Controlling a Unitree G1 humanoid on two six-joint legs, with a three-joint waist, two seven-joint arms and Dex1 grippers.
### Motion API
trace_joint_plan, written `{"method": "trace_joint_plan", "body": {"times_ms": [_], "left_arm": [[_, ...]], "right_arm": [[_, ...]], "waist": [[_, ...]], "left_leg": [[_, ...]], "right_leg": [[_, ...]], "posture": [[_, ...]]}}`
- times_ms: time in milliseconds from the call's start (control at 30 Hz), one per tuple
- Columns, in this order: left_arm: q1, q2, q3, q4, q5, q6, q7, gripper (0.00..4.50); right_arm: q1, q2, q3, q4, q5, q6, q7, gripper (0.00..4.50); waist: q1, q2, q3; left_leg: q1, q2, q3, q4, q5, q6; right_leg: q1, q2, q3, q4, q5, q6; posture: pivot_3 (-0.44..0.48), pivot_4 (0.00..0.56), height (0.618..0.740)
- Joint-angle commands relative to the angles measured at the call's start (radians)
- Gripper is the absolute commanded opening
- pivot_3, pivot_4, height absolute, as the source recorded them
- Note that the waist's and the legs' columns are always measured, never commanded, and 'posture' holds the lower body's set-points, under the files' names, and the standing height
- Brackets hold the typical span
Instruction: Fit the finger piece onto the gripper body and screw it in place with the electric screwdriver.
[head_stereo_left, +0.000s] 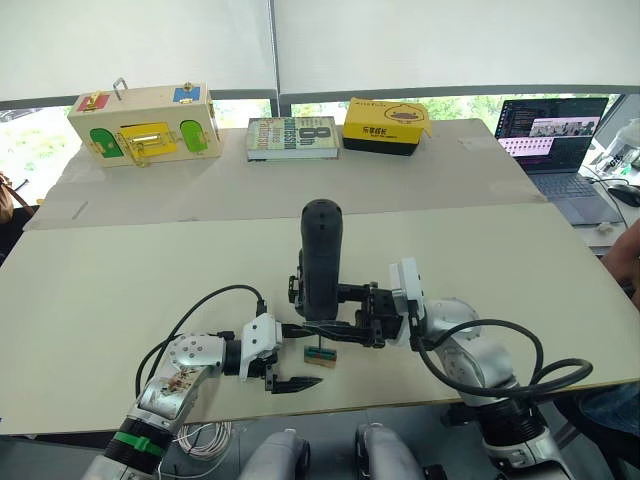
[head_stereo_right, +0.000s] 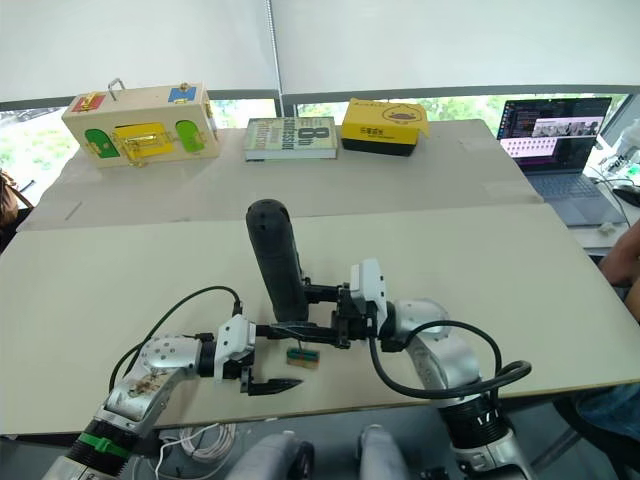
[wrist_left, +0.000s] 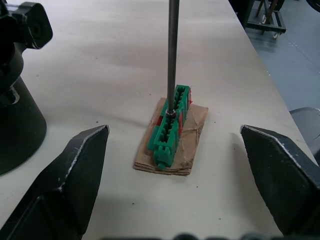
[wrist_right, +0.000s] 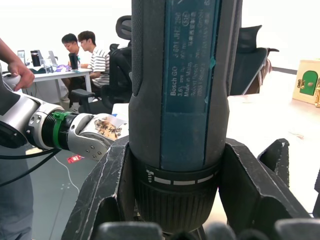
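Note:
I expect the screw (wrist_left: 170, 114) to move with the bit when I lift the electric screwdriver, since the bit's tip (wrist_left: 171, 108) touches a screw head in the green piece.
The electric screwdriver (head_stereo_left: 322, 258) stands nearly upright near the table's front edge, with my right gripper (head_stereo_left: 322, 315) shut around its lower body (wrist_right: 180, 100). Its thin metal bit (wrist_left: 172, 55) comes down onto a small green-and-tan piece (wrist_left: 170, 132) lying on the table. My left gripper (head_stereo_left: 312, 355) is open, one finger (wrist_left: 75, 170) on each side of that piece without touching it. The finger piece and the gripper body are in view.
At the table's far edge are a wooden latch box (head_stereo_left: 140, 125), a book (head_stereo_left: 292, 137) and a yellow box (head_stereo_left: 385, 125). A laptop (head_stereo_left: 555, 130) sits at the far right. The black rounded gripper body (wrist_left: 20, 100) stands next to the green piece.

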Motion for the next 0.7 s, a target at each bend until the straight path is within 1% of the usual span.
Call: {"method": "trace_joint_plan", "body": {"times_ms": [33, 200, 400, 700], "left_arm": [[0.021, 0.005, -0.027, 0.012, 0.016, 0.011, -0.004, 4.44], [0.023, 0.005, -0.026, 0.014, 0.016, 0.006, -0.004, 4.44], [0.024, 0.006, -0.020, 0.011, 0.003, 0.005, -0.013, 4.44], [0.028, -0.003, 0.006, 0.015, -0.035, -0.026, -0.029, 4.44]], "right_arm": [[-0.001, -0.015, 0.005, -0.039, 0.008, 0.005, 0.019, 1.92], [-0.003, -0.003, 0.008, -0.024, -0.033, -0.071, 0.027, 1.92], [0.002, -0.007, 0.000, -0.033, -0.017, -0.069, 0.044, 1.92], [-0.039, -0.004, -0.020, -0.070, 0.017, -0.048, 0.042, 1.92]], "waist": [[0.000, 0.000, 0.000], [0.000, 0.000, 0.000], [0.000, 0.000, 0.000], [0.000, 0.000, 0.000]], "left_leg": [[0.000, 0.000, 0.000, 0.000, 0.000, 0.000], [0.001, 0.000, 0.000, 0.000, 0.000, 0.001], [0.001, 0.000, 0.000, 0.000, -0.001, 0.000], [0.000, 0.000, 0.000, 0.000, -0.001, 0.000]], "right_leg": [[0.000, 0.000, 0.000, 0.000, -0.001, 0.001], [0.001, 0.000, 0.000, -0.001, -0.001, 0.001], [0.001, 0.000, 0.000, -0.001, -0.001, 0.001], [0.000, 0.000, 0.000, -0.001, -0.001, 0.001]], "posture": [[0.000, 0.150, 0.740], [0.000, 0.150, 0.740], [0.000, 0.150, 0.740], [0.000, 0.150, 0.740]]}}
